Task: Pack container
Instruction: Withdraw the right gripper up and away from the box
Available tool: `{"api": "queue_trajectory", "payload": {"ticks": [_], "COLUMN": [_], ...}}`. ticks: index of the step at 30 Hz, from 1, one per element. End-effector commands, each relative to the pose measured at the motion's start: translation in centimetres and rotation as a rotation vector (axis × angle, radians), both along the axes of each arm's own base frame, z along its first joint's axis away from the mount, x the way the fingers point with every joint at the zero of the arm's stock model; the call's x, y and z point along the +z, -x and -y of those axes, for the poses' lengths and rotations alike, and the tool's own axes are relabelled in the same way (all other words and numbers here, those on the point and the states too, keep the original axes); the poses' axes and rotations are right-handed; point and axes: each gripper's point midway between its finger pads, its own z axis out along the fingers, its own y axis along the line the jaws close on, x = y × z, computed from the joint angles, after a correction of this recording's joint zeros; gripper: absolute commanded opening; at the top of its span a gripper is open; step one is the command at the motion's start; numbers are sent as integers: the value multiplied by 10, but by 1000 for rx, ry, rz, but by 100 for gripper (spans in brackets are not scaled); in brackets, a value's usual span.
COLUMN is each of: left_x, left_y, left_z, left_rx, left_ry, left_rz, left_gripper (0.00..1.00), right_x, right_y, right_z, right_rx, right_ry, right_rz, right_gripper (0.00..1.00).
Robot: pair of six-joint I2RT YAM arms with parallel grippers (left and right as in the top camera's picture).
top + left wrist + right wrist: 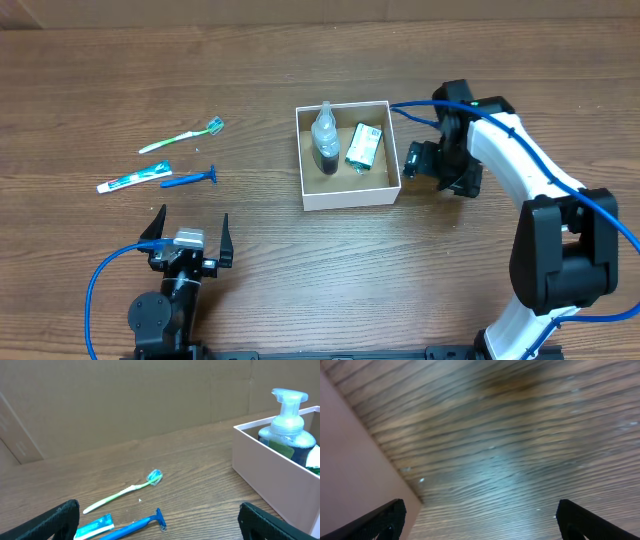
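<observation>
The container's front side [352, 200] is at a slant. My right gripper should push the container's side [396, 148] toward the razor to straighten the container before my left gripper packs it.
The container [349, 196] is a square white box with a brown inside at the table's middle. It holds an upright pump bottle [325, 140] and a green packet [363, 145]. A green toothbrush [180, 137], a toothpaste tube [134, 179] and a blue razor [188, 178] lie on the table to its left. My left gripper [188, 232] is open and empty, near the front edge, below the razor. My right gripper [412, 160] is open and empty, just outside the container's right wall [350, 480].
In the left wrist view the toothbrush [122, 491], the tube [94, 526] and the razor [135, 525] lie ahead of the fingers, with the container [270, 472] and the bottle [287, 420] at the right. A cardboard wall stands behind the table.
</observation>
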Motion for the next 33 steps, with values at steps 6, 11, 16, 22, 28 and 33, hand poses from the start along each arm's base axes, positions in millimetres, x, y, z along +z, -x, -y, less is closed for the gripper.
{"api": "queue_trajectory", "payload": {"ticks": [6, 11, 16, 22, 28, 33], "left_x": [1, 1, 1, 1, 1, 1], "left_y": [0, 0, 0, 0, 0, 0], "left_z": [-2, -2, -2, -2, -2, -2], "left_rx": [11, 11, 12, 12, 12, 12], "left_ry": [6, 6, 5, 5, 5, 5], "left_rz": [7, 7, 8, 8, 8, 8], "left_gripper": [100, 100, 100, 100, 100, 100], "right_x": [5, 23, 48, 58, 67, 68], "right_y": [2, -31, -73, -98, -108, -111], "right_z": [-44, -13, -9, -18, -38, -40], "right_rx": [74, 55, 224, 279, 351, 357], "right_ry": [-14, 3, -31, -58, -141, -148], "right_rz": [52, 141, 302, 423, 489, 505], "right_gripper": [100, 100, 100, 100, 99, 99]}}
